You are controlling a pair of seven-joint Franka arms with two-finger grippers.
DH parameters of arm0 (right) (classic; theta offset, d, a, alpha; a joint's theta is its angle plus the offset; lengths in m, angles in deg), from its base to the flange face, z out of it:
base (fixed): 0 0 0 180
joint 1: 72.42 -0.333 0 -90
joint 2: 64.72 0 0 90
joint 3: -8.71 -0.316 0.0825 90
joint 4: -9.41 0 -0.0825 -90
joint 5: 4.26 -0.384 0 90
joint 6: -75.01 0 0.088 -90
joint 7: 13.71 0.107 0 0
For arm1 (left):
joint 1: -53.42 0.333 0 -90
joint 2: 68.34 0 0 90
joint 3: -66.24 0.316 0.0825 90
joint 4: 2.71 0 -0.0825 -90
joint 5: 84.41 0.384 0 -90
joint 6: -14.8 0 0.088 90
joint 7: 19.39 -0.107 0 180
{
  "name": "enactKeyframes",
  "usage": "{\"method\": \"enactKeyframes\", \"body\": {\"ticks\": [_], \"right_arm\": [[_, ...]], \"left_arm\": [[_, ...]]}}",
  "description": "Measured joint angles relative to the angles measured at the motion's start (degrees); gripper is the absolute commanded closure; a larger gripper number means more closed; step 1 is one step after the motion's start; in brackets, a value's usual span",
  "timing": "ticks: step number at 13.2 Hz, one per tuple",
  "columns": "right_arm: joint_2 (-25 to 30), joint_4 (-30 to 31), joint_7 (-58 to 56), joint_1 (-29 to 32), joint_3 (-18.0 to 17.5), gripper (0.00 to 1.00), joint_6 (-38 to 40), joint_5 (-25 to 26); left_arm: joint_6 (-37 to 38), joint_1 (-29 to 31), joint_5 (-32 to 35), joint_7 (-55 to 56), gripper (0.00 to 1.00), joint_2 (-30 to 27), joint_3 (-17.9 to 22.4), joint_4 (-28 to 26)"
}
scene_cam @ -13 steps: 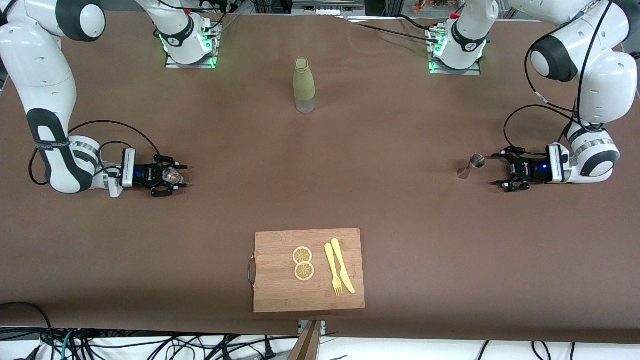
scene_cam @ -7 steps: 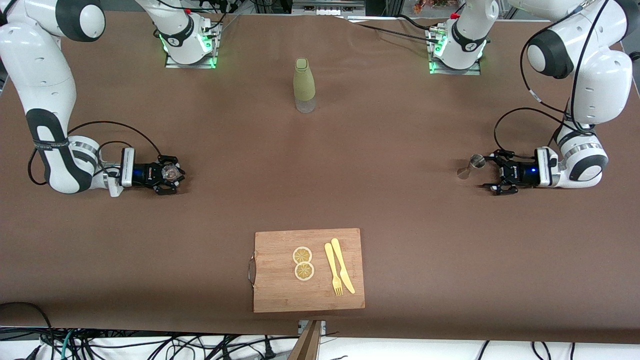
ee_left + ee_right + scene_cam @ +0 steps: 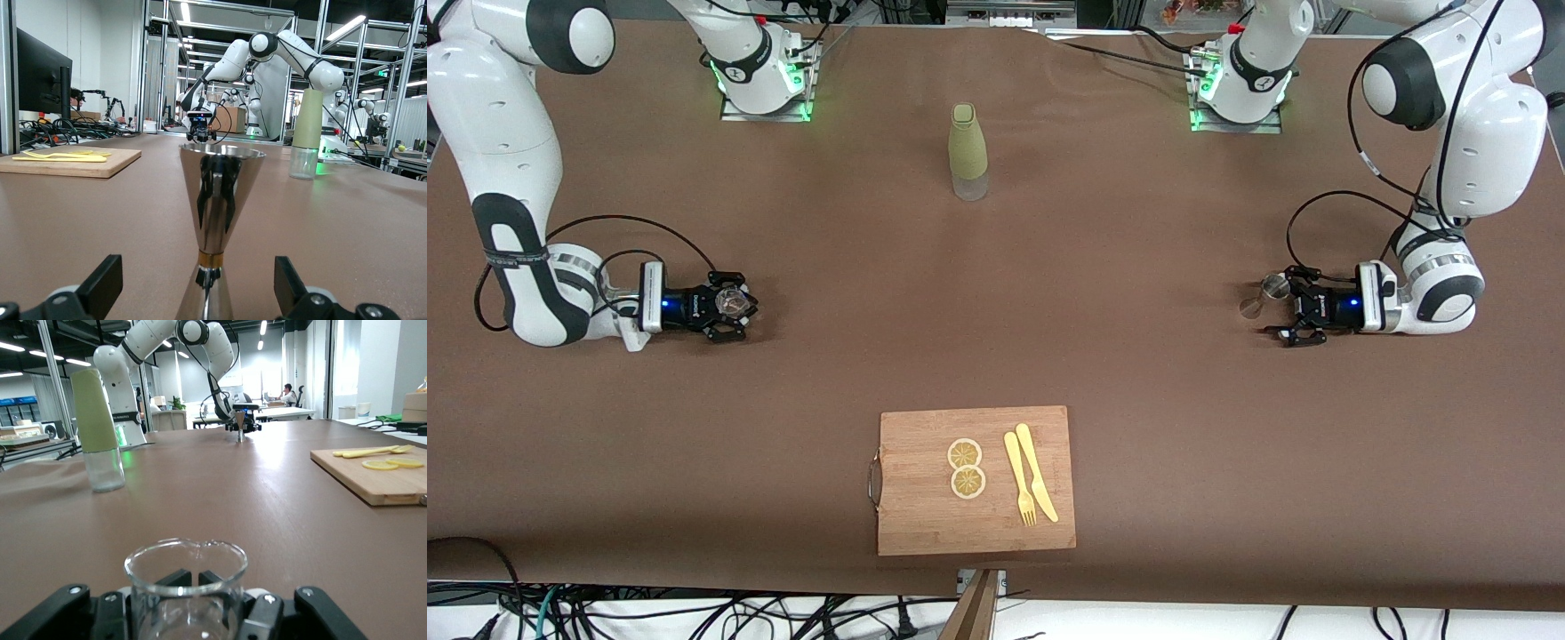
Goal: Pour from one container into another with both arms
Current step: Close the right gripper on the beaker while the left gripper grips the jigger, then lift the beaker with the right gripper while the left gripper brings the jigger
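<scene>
My right gripper is about to lift the clear glass beaker, and since my left gripper's fingers are still open around the steel jigger [image 3: 1262, 297], they need to close before the jigger can be lifted.
A clear glass beaker [image 3: 734, 303] [image 3: 185, 587] is held just above the brown table at the right arm's end. My right gripper [image 3: 729, 307] [image 3: 188, 613] is shut on it, low over the table. At the left arm's end stands a steel jigger [image 3: 1263, 296] [image 3: 217, 200], upright, with a brass band at its waist. My left gripper [image 3: 1282, 307] [image 3: 198, 283] is open, one finger on each side of the jigger, neither touching it.
A bottle in a green sleeve [image 3: 967, 151] [image 3: 307, 133] [image 3: 99, 430] stands mid-table near the arm bases. A wooden cutting board [image 3: 925, 516] lies near the front edge with two lemon slices [image 3: 966, 468], a yellow fork and a yellow knife.
The right gripper's fingers closed in on the glass beaker. The left arm slid toward the jigger, bringing its open fingers to either side of it.
</scene>
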Motion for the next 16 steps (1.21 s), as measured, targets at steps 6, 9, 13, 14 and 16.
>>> {"method": "enactKeyframes", "body": {"ticks": [6,9,13,14,16], "right_arm": [[0.01,-5.62,14.51,-0.65,-6.87,1.0,1.26,-0.11],[0.04,-9.97,20.92,-4.39,-8.37,1.0,1.32,-0.12],[0.06,-13.94,27.83,-6.26,-11.32,1.0,0.94,-0.14],[0.06,-15.1,29.11,-6.33,-12.3,1.0,0.3,-0.15],[0.11,-17.12,31.22,-6.66,-14.56,1.0,-2.15,-0.16]], "left_arm": [[-0.91,0.0,0.0,-0.03,0.0,-2.66,0.01,-3.52],[-1.41,-0.05,0.0,-0.06,0.0,-3.0,-0.44,-4.3],[-2.64,-0.74,0.0,-0.06,0.0,-3.11,-1.39,-4.78],[-2.73,-0.78,0.0,-0.06,0.0,-3.17,-1.44,-4.83],[-2.77,-0.77,0.0,-0.09,0.0,-3.39,-1.43,-4.86]]}}
